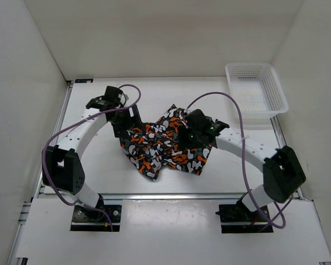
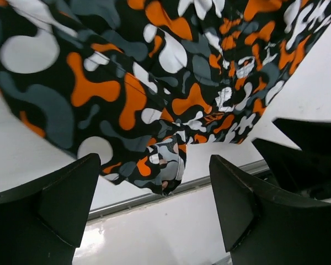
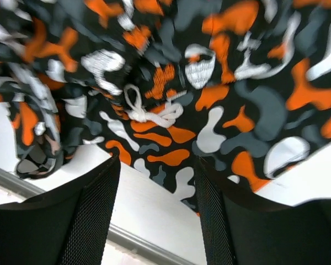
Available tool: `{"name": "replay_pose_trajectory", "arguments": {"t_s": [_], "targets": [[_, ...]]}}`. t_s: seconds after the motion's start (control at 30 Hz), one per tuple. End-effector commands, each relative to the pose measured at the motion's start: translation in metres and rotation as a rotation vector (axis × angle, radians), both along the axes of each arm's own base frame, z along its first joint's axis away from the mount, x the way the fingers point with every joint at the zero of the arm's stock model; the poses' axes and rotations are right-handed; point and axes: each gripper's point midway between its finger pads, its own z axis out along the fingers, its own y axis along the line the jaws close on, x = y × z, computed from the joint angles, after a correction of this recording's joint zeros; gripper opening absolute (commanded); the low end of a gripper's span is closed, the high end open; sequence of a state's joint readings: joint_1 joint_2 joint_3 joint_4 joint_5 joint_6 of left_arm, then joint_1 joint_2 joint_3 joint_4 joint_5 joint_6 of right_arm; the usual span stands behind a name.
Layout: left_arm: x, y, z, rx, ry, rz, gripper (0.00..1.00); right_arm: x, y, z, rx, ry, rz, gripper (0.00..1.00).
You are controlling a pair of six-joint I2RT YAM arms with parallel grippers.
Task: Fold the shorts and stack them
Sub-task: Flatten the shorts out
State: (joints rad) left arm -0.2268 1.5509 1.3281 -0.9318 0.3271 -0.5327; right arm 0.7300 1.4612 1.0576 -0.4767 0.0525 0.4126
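Note:
My gripper will lift and pull, and the shorts will then open out into a much wider spread, because loose folds (image 1: 156, 144) bunch up the middle of the camouflage shorts (image 1: 194, 160).
The camouflage shorts (image 1: 166, 144) lie crumpled in the middle of the table, not laid flat. My left gripper (image 1: 124, 125) is at their upper left edge. In the left wrist view it (image 2: 154, 207) is open and empty, with a corner of the shorts (image 2: 154, 110) just past the fingertips. My right gripper (image 1: 191, 134) is over the shorts' upper right part. In the right wrist view it (image 3: 157, 212) is open, with the shorts' edge (image 3: 220, 127) reaching between the fingertips and a white drawstring knot (image 3: 150, 110) ahead. Neither gripper holds fabric.
A white mesh basket (image 1: 256, 83) stands at the back right corner. White walls close in the table on three sides. A metal rail (image 1: 171, 194) runs along the near edge. Part of the right arm (image 2: 309, 160) shows in the left wrist view.

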Motion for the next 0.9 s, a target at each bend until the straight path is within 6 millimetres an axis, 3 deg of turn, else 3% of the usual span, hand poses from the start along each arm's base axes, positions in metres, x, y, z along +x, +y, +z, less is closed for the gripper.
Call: {"name": "replay_pose_trajectory", "arguments": {"t_s": [0.0,0.1,0.23,0.27,0.37,0.47,0.5,0.53,0.57,0.63,0.67,0.7,0.8,0.83,0.87], "targets": [[0.004,-0.012,-0.007,0.072,-0.036,-0.02,0.91,-0.014,0.022,-0.005,0.118,0.192,0.033,0.61],[0.002,-0.019,-0.025,0.11,0.001,-0.044,0.91,-0.014,0.048,-0.002,0.185,0.243,0.094,0.63],[-0.022,-0.002,-0.06,0.198,0.095,0.029,0.91,-0.006,0.073,-0.007,0.196,0.265,0.132,0.72],[-0.035,0.002,-0.074,0.208,0.134,0.038,0.91,-0.005,0.076,-0.016,0.188,0.291,0.135,0.72],[-0.047,0.004,-0.082,0.196,0.155,0.054,0.91,0.002,0.086,-0.02,0.204,0.295,0.147,0.72],[-0.051,0.007,-0.089,0.207,0.169,0.065,0.78,0.012,0.098,-0.034,0.204,0.32,0.154,0.68],[-0.05,0.008,-0.09,0.216,0.166,0.069,0.67,0.012,0.099,-0.036,0.196,0.331,0.152,0.64],[-0.051,0.009,-0.092,0.222,0.172,0.06,0.34,0.015,0.101,-0.038,0.196,0.331,0.152,0.61],[-0.048,0.008,-0.089,0.218,0.162,0.06,0.11,0.02,0.102,-0.039,0.182,0.327,0.13,0.33],[-0.039,0.014,-0.081,0.209,0.134,0.079,0.1,0.031,0.096,-0.038,0.166,0.304,0.098,0.15],[-0.039,0.018,-0.074,0.21,0.126,0.079,0.1,0.044,0.094,-0.026,0.185,0.27,0.07,0.05],[-0.034,0.027,-0.068,0.216,0.113,0.112,0.1,0.052,0.09,-0.018,0.189,0.253,0.053,0.0],[-0.013,0.049,-0.033,0.237,0.029,0.148,0.1,0.084,0.084,0.024,0.254,0.153,0.029,0.0],[0.004,0.054,-0.008,0.237,-0.041,0.152,0.1,0.09,0.082,0.04,0.271,0.127,0.021,0.0],[0.013,0.059,0.004,0.237,-0.064,0.161,0.1,0.106,0.073,0.052,0.269,0.084,0.009,0.0]]}}
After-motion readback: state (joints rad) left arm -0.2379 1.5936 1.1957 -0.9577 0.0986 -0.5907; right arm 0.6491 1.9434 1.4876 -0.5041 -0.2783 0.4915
